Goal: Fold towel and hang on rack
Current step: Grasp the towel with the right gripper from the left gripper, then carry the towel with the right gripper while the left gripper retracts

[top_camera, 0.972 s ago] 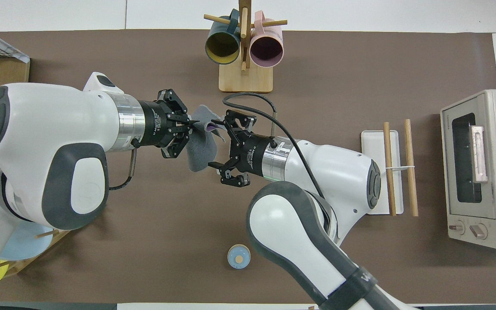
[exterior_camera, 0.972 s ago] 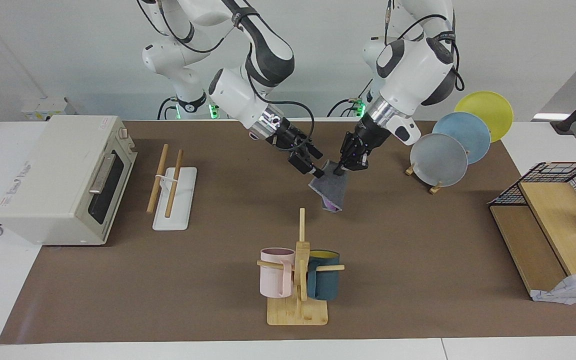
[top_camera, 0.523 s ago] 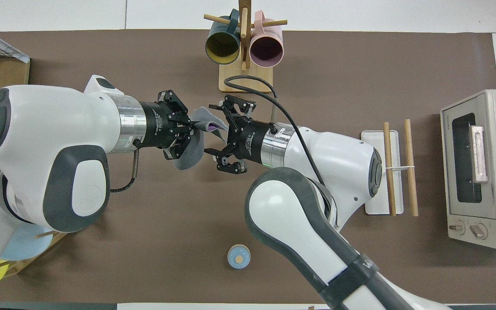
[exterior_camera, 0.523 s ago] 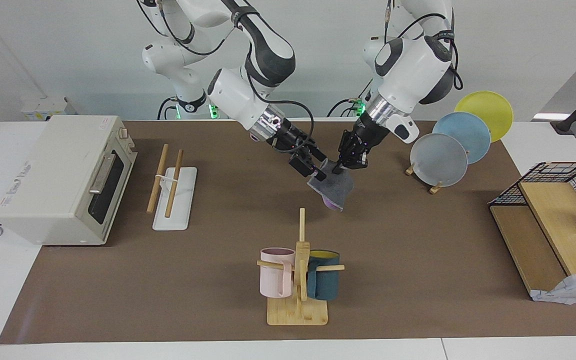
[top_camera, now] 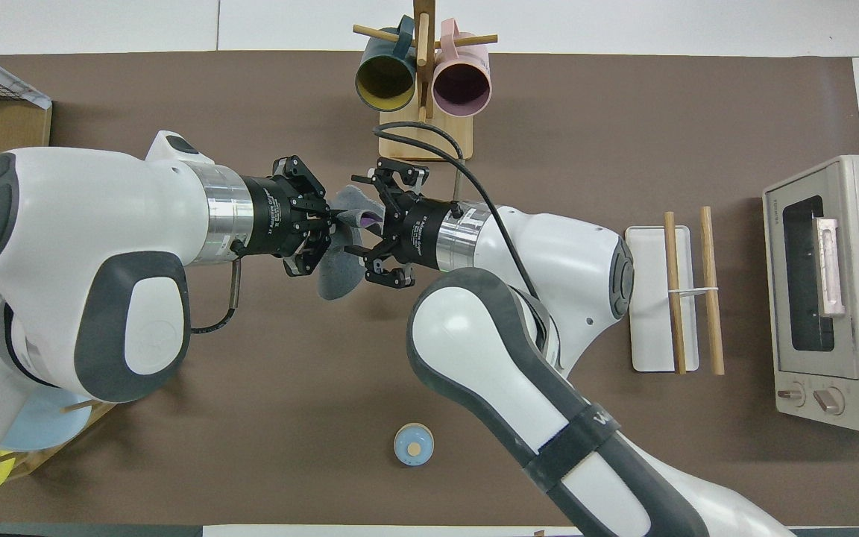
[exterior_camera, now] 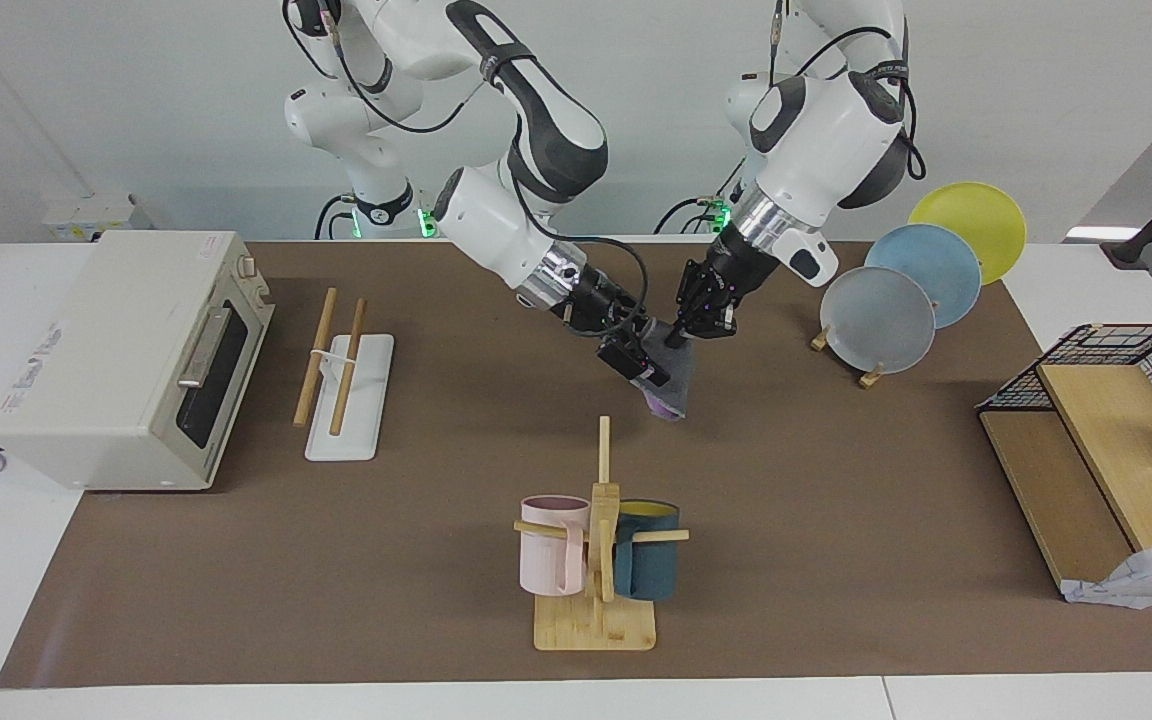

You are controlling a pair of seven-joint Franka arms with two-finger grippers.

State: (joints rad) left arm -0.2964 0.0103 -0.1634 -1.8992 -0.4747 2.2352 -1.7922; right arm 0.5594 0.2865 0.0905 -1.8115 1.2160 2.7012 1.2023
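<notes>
My left gripper is holding the towel and the rack stands on my right gripper's side, so next my right gripper takes over the towel and hangs it up.
The towel hangs in the air over the middle of the table, dark grey outside with purple showing at its lower edge; it also shows in the overhead view. My left gripper is shut on the towel's top edge. My right gripper is open, its fingers spread to either side of the hanging towel just below the left gripper. The rack, two wooden rods on a white base, stands bare toward the right arm's end.
A toaster oven stands beside the rack at the table's end. A bamboo mug tree with a pink and a teal mug stands farther from the robots than the towel. Plates on a stand and a wooden shelf are at the left arm's end. A small blue round thing lies near the robots.
My right gripper, open throughout, has moved in toward my left gripper and further over the towel. The hanging towel has swung and bunched. My left gripper has stayed in place, still shut.
</notes>
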